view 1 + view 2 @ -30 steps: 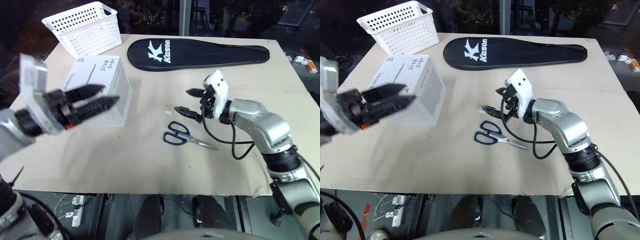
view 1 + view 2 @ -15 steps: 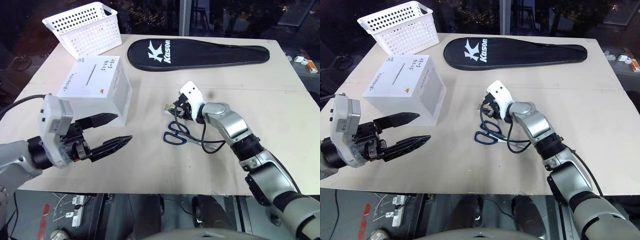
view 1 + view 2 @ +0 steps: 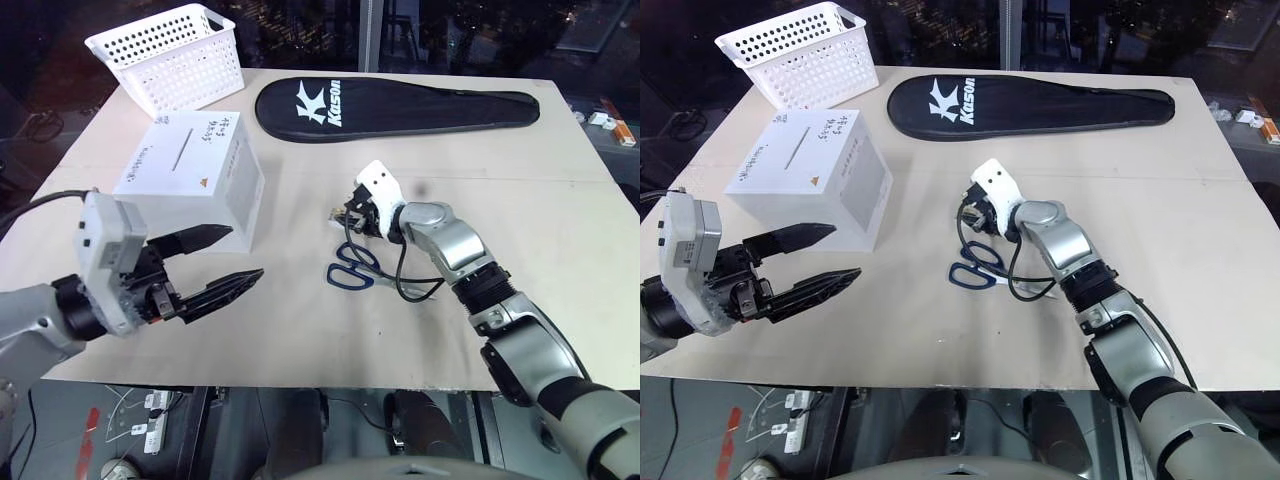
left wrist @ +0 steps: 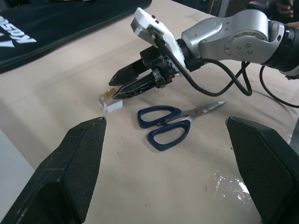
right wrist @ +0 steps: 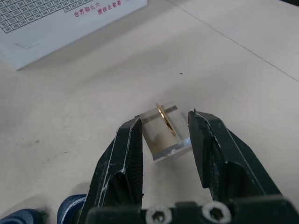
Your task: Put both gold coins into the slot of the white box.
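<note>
The slot (image 3: 183,148) is on the side of my left gripper, away from the gold coin (image 5: 166,120), so my right gripper should pick up the coin and pass it to my left gripper.
A gold coin (image 5: 164,122) stands on edge inside a small clear case (image 4: 111,103) on the table, just beyond the scissors. My right gripper (image 3: 343,212) is down at it, open over the case with a black finger (image 5: 128,149) to each side. The white box (image 3: 190,165) stands at the left with its slot (image 3: 180,153) on top. In front of the box, near the table's front edge, my left gripper (image 3: 247,252) is open and holds nothing.
Blue-handled scissors (image 3: 350,265) lie right beside the coin case, under my right wrist's black cable (image 3: 405,285). A white perforated basket (image 3: 170,55) and a black racket cover (image 3: 390,105) lie at the back. Bare table stretches to the right.
My right gripper moved left and down to the coin case and narrowed its fingers, not yet shut on it. My left gripper sank and drew back toward the front edge, still open.
</note>
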`<state>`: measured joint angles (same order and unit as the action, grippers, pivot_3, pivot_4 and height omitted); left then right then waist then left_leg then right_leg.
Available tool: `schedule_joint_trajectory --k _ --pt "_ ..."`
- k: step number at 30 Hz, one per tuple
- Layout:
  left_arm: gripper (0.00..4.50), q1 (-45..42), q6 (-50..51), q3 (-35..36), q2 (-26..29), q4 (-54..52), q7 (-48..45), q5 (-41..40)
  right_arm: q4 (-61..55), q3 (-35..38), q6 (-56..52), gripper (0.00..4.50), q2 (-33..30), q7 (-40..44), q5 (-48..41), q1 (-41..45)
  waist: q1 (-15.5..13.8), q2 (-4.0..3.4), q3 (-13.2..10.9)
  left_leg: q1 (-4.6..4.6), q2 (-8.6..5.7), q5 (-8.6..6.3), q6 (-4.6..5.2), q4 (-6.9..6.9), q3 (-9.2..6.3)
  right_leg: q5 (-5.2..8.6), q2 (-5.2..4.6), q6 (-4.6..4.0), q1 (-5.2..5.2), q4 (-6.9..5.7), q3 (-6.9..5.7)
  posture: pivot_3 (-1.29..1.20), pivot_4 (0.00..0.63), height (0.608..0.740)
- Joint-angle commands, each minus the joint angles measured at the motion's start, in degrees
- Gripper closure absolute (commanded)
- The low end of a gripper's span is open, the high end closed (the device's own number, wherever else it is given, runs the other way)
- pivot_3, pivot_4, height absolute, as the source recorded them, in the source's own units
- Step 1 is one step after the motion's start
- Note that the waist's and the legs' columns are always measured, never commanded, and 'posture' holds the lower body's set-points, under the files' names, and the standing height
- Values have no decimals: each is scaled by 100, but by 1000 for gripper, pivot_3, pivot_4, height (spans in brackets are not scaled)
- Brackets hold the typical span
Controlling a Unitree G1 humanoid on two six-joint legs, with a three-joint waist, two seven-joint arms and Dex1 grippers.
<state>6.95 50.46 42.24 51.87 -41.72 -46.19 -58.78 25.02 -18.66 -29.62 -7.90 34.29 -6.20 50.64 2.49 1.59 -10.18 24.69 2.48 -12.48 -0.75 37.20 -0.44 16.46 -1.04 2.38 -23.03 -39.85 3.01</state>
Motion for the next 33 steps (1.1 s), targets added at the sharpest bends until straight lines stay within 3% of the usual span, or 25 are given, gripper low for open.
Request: schedule_joint_trajectory --k 1,4,8,14,16,20,24,30,32,33 --pt "296 38 -162 37 57 -191 73 -131 80 225 150 3307 97 -19 38 236 1 0 0 0 0 0 0 0 0 0 0 0 0 0 0 0 150 740" --pt "296 106 -193 70 49 -201 84 -153 178 239 184 4434 129 45 86 259 5 -1 0 0 0 0 0 -1 0 0 0 0 0 0 0 0 150 740" --pt "296 141 -180 59 66 -187 199 -279 137 273 193 4434 113 124 114 241 1 -1 0 0 0 0 0 -2 -1 0 0 0 0 0 -1 0 150 740" --pt "296 -273 151 -69 141 210 1012 -1348 -482 359 -38 4434 -115 347 16 112 -13 -2 -1 1 1 0 0 -1 -6 0 -1 0 0 0 -3 0 150 740" --pt "296 -469 199 -172 179 366 1253 -1677 -977 508 -303 4434 -245 534 -230 14 -27 -3 -2 1 0 0 0 -1 -7 0 -1 0 0 0 -2 0 150 740" --pt "296 -1190 181 -681 197 851 1643 -2213 -2621 1284 -1584 4434 -601 1156 -1639 -243 -55 -5 -3 6 -2 0 1 0 -18 0 -5 1 2 2 -11 0 150 740" --pt "2056 -1929 179 -1271 137 1201 1807 -2393 -3806 1910 -2790 4500 -907 1287 -2929 -357 -43 -4 -3 3 -2 -1 1 0 -19 0 -3 1 8 4 -17 0 150 740" --pt "2056 -2807 192 -2051 -134 1600 1717 -2478 -4614 2427 -3683 4500 -994 833 -3992 -297 -15 -7 -4 1 -2 0 1 0 -13 0 2 1 7 1 -11 0 150 740" --pt "2616 -3018 187 -2233 -214 1716 1634 -2396 -4707 2444 -3766 4500 -986 666 -4146 -287 -14 -6 -4 2 -2 0 1 0 -13 0 2 1 7 3 -10 0 150 740" --pt "2616 -3132 213 -2349 -250 1764 1557 -2374 -4759 2449 -3796 4500 -980 580 -4223 -291 -11 -6 -4 3 -2 0 1 0 -11 0 2 1 7 3 -10 0 150 740"
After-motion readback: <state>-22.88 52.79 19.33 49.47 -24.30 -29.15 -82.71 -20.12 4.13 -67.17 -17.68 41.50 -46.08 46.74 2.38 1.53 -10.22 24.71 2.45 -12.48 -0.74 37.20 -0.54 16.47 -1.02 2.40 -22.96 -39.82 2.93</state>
